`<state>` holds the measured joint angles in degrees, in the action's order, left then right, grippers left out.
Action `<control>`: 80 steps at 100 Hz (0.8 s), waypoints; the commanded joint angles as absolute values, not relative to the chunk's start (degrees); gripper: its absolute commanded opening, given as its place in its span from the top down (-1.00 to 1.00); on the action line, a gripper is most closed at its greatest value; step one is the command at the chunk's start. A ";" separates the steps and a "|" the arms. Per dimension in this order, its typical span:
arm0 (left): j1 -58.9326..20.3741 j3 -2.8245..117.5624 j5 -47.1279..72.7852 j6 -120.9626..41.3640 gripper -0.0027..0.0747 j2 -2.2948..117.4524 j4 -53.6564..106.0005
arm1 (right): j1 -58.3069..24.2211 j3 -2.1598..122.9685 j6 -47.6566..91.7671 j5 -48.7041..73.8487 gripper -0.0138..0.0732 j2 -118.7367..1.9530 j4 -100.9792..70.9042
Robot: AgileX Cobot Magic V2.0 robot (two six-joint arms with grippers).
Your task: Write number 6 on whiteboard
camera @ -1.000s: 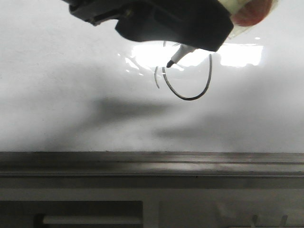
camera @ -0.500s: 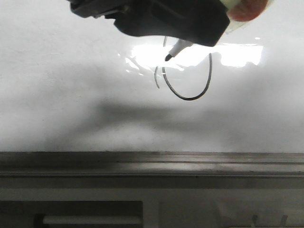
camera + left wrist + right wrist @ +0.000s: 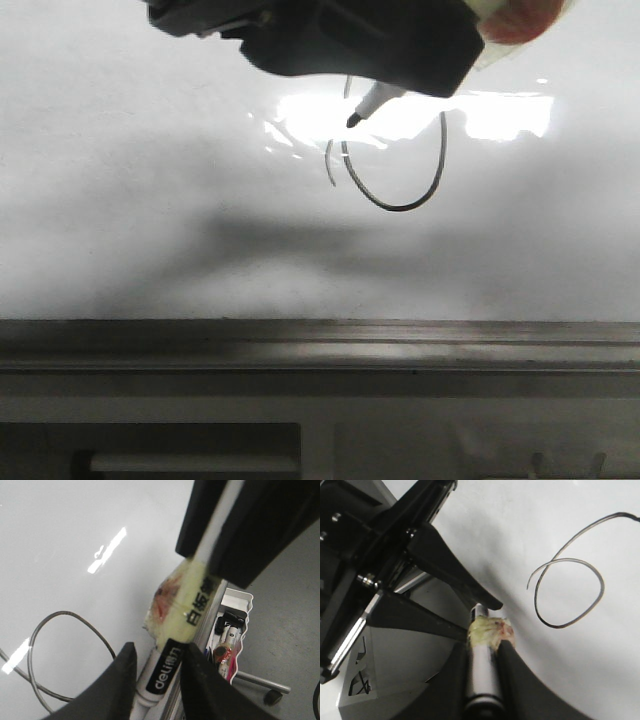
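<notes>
Both my grippers are closed on the marker (image 3: 181, 607), so next my right gripper opens and backs away before my left gripper lays the marker on the whiteboard (image 3: 182, 130) beside the 6.
The whiteboard (image 3: 150, 200) lies glossy white with a bright light reflection. On it is the number 6 (image 3: 400, 208), a thin black curved line with a loop and a small tail. It also shows in the left wrist view (image 3: 62, 612) and the right wrist view (image 3: 603, 585). A white marker (image 3: 375, 100) wrapped in yellowish tape points its black tip at the top of the loop. My left gripper (image 3: 157, 652) is shut on the marker (image 3: 167, 672) near its tip end. My right gripper (image 3: 482, 647) is shut on the marker's rear end (image 3: 481, 672).
The board's grey metal ledge (image 3: 320, 345) runs across the front, with a grey frame below it. A white tray (image 3: 227, 640) holding several markers sits beside the board's edge. A caster wheel (image 3: 272, 696) stands on the grey floor.
One second ago the marker tip sat lower, on the line's left side. It has moved slightly up and away along the board, then held still. The line looks unchanged.
</notes>
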<state>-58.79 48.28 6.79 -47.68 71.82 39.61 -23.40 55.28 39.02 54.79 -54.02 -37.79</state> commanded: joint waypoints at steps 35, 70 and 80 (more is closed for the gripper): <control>-59.04 50.35 1.91 -47.60 0.98 70.86 39.98 | -23.28 57.17 39.71 55.39 0.79 -55.67 -42.21; -59.04 50.35 1.41 -47.60 0.98 70.73 40.13 | -23.28 57.17 40.53 53.96 -0.25 -55.90 -43.09; -58.37 50.35 1.28 -47.33 0.98 69.88 41.75 | -23.28 57.17 40.53 52.25 -0.45 -54.99 -42.69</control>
